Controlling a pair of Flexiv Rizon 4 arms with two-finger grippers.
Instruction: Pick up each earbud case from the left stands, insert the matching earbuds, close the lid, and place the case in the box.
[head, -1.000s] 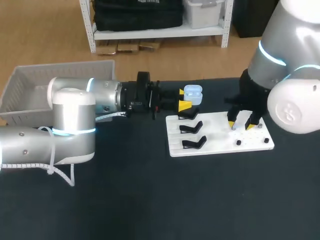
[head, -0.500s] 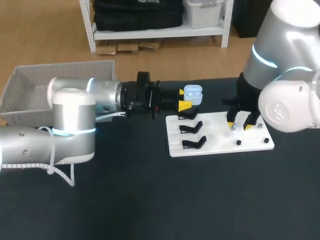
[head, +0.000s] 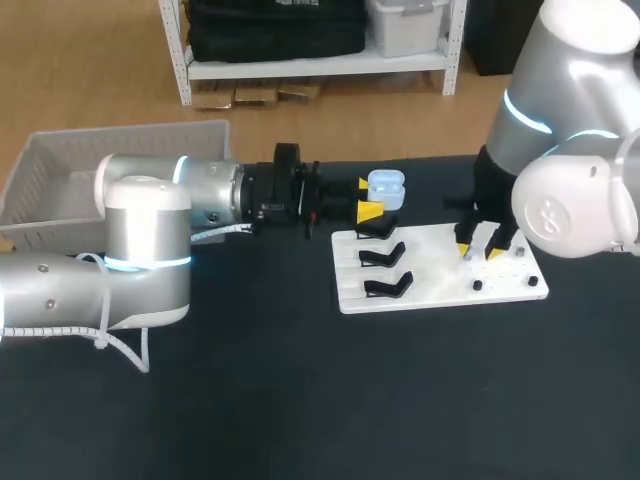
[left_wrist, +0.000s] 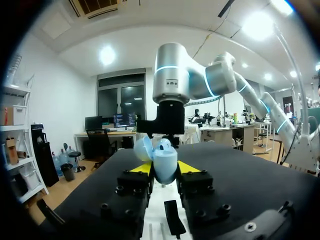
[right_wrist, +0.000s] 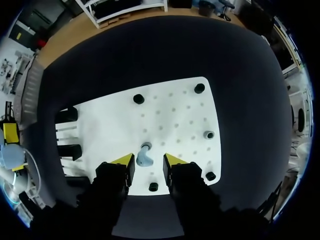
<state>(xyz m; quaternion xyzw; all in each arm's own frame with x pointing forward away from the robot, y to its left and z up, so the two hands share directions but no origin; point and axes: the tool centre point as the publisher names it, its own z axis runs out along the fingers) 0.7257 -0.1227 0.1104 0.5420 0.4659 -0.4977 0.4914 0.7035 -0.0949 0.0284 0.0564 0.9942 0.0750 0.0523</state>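
Observation:
The earbud (right_wrist: 144, 159) has its stem standing in the peg's open top (right_wrist: 146, 145), so I expect it to slide out and leave the grey peg standing when the robot lifts it.
My left gripper (head: 367, 197) is shut on a light blue earbud case (head: 385, 187) with its lid open, held level just behind the white board (head: 430, 270). In the left wrist view the earbud case (left_wrist: 164, 161) sits between the yellow tips of the left gripper (left_wrist: 165, 167). My right gripper (head: 480, 249) points down at the board's right part. Its fingers stand open on either side of a light blue earbud (right_wrist: 145, 156) resting on the board (right_wrist: 170, 117), with a small gap on each side of the right gripper (right_wrist: 148, 160).
Three black stands (head: 384, 256) line the board's left side, and small black pegs (head: 478, 286) dot its right side. A white basket (head: 110, 165) sits at the table's back left, behind my left arm.
The right gripper's fingers have drawn closer together around the earbud, and the right arm shifted slightly. The left arm and the case have not moved.

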